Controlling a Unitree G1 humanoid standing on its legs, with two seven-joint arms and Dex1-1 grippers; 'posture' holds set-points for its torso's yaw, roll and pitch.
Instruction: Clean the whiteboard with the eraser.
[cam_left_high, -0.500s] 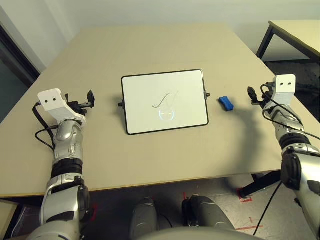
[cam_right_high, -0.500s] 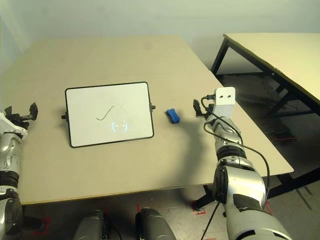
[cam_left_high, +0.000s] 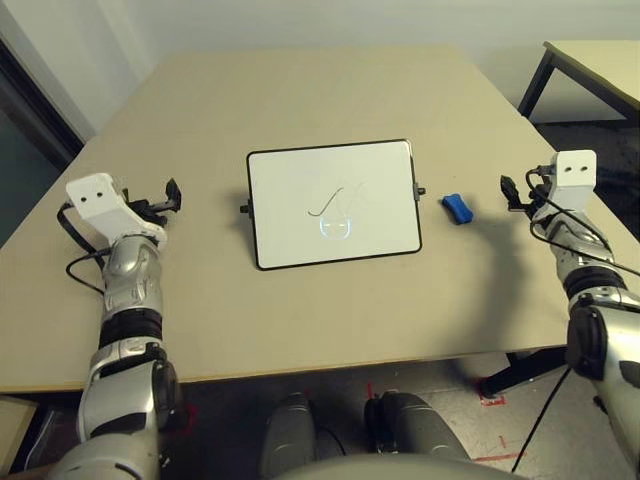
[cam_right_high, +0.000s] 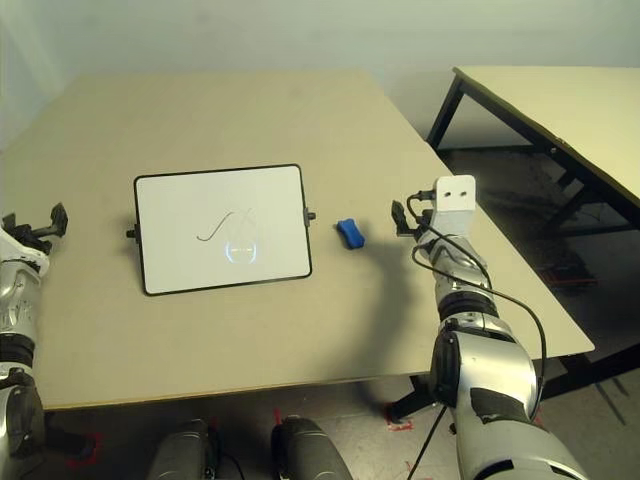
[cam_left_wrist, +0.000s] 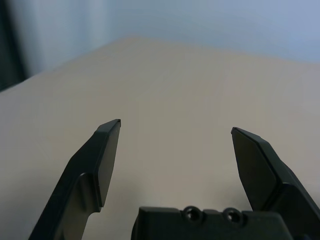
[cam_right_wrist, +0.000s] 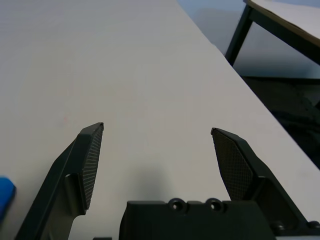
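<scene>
My right gripper should carry on going in with open fingers until they straddle the eraser's narrow waist (cam_left_high: 457, 208), since the blue eraser lies clear of the whiteboard's frame (cam_left_high: 418, 215).
The whiteboard (cam_left_high: 334, 203) stands propped up in the middle of the table, white with a thin black frame and a dark scribble near its centre. Just to its right rests the small blue eraser (cam_left_high: 456, 208), also at the edge of the right wrist view (cam_right_wrist: 4, 195). My right gripper (cam_left_high: 512, 193) hovers to the right of the eraser, apart from it; the right wrist view has its fingers (cam_right_wrist: 85, 165) spread wide with nothing between them. My left gripper (cam_left_high: 172, 196) stands to the left of the whiteboard, open and empty, with bare table beyond its fingers (cam_left_wrist: 102, 160).
The tan table (cam_left_high: 300, 90) stretches far behind the whiteboard. Its right edge (cam_right_high: 480, 200) runs close beside my right arm, with floor beyond. A second table (cam_right_high: 560, 110) stands further right.
My left gripper has drawn slightly back to the left, away from the whiteboard. The whole picture has shifted a little. The eraser and the whiteboard are as before.
</scene>
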